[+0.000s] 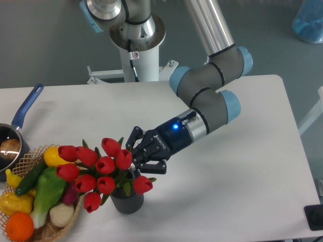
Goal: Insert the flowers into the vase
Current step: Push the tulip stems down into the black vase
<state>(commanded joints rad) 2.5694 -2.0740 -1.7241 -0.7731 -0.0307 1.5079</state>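
Observation:
The stems stand in the vase and their blooms tip out over the basket, so the flowers (106, 170) will swing partly upright together when the robot's gripper pulls them.
The flowers (103, 174), a bunch of red tulips with green stems and leaves, stand with their stems in the vase (127, 200). The vase is a small dark grey ribbed cylinder near the table's front edge. The blooms spread out wider than the vase and lean left, over the basket. My gripper (136, 154) comes in from the right, level with the top of the bunch and just above the vase mouth. Its jaws are shut, and the fingertips are partly hidden behind the tulips. I cannot see the fingers pressing on the stems.
A wicker basket (60, 226) of colourful vegetables sits at the front left, touching the tulip heads. A blue-handled metal saucepan (10, 146) stands at the left edge. The arm's base (136, 35) is behind the table. A black object (314, 217) is at the front right corner.

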